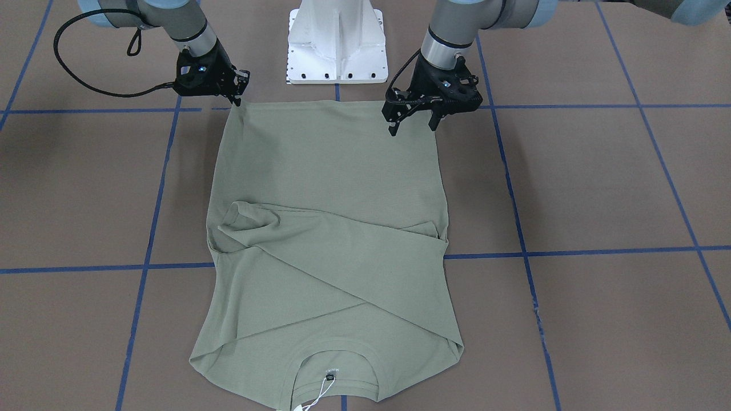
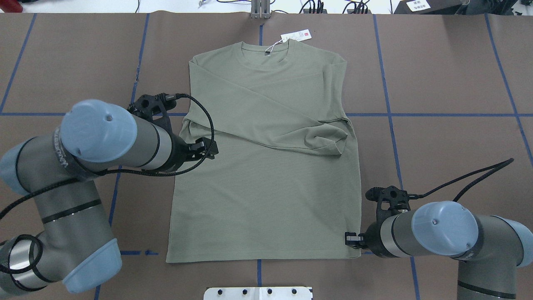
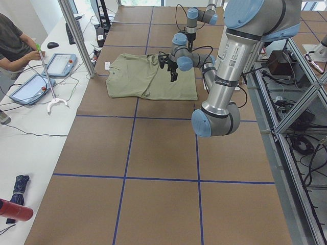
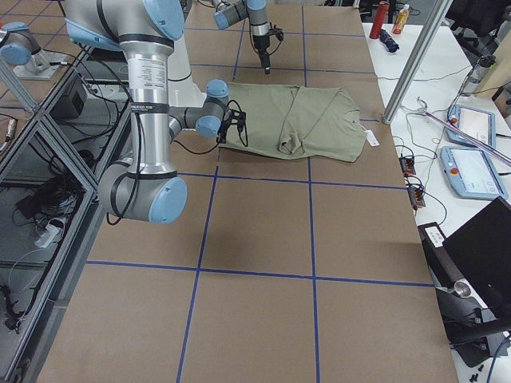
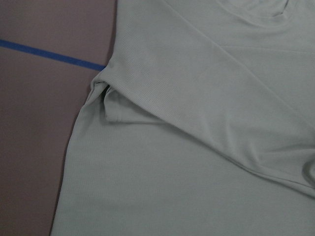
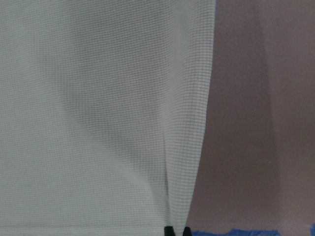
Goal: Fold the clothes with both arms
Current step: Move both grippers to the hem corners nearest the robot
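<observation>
The opposite hem corner lies free while my right gripper holds its own hem corner. My left gripper should pinch that free hem corner before both grippers lift the hem.
The sage-green long-sleeved shirt [image 1: 325, 228] lies flat on the brown table, collar away from the robot, both sleeves folded across the chest [image 2: 266, 166]. Its white hang tag [image 2: 296, 36] lies past the collar. My right gripper [image 1: 237, 101] is shut on the shirt's hem corner on my right side [image 2: 349, 239]; the right wrist view shows its fingertips [image 6: 170, 230] close together on the cloth edge. My left gripper [image 1: 412, 125] is open and empty, hovering above the shirt's body on my left side. The left wrist view shows shirt and table, no fingers.
The white pedestal base [image 1: 337, 40] stands just behind the hem. Blue tape lines [image 2: 416, 114] cross the brown table cover. An operator [image 3: 15, 41] sits at a side table with tablets [image 3: 59, 64] beyond the collar end.
</observation>
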{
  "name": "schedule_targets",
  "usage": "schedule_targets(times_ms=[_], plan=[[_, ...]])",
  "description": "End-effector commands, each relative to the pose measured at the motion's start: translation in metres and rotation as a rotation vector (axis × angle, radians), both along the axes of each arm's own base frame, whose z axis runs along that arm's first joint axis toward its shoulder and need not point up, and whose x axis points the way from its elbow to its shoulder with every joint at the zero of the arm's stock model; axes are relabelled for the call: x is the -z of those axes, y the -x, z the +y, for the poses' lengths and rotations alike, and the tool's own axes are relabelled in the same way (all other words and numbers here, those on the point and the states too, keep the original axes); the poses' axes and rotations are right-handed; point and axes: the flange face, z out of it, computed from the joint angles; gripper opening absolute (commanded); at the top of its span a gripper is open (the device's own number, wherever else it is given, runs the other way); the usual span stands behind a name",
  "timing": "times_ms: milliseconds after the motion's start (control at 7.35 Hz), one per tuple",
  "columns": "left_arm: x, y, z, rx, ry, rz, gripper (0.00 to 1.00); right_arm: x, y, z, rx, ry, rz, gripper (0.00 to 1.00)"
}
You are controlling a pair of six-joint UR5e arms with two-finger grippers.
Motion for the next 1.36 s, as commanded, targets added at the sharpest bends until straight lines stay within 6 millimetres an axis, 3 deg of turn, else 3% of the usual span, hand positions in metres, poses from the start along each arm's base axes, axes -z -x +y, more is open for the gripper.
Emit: schedule_targets(times_ms=[0, 136, 272, 544, 952, 1224], plan=[[-0.047, -0.024, 0.051, 0.003, 0.080, -0.077, 0.99, 0.006, -0.003, -0.005, -0.014, -0.006, -0.013, 0.00], [-0.057, -0.034, 0.071, -0.026, 0.094, -0.101, 0.98, 0.006, -0.002, -0.004, -0.014, -0.007, -0.012, 0.00], [-0.080, -0.039, 0.091, -0.035, 0.128, -0.139, 0.96, 0.006, -0.002, -0.005, -0.014, -0.007, -0.012, 0.00], [-0.084, -0.046, 0.108, -0.046, 0.136, -0.148, 0.91, 0.017, 0.000, -0.008, -0.019, -0.012, -0.035, 0.00], [-0.084, -0.049, 0.113, -0.039, 0.158, -0.146, 0.73, 0.016, 0.000, -0.009, -0.021, -0.011, -0.033, 0.00], [-0.085, -0.050, 0.114, -0.042, 0.158, -0.149, 0.71, 0.016, -0.001, -0.009, -0.022, -0.012, -0.033, 0.00]])
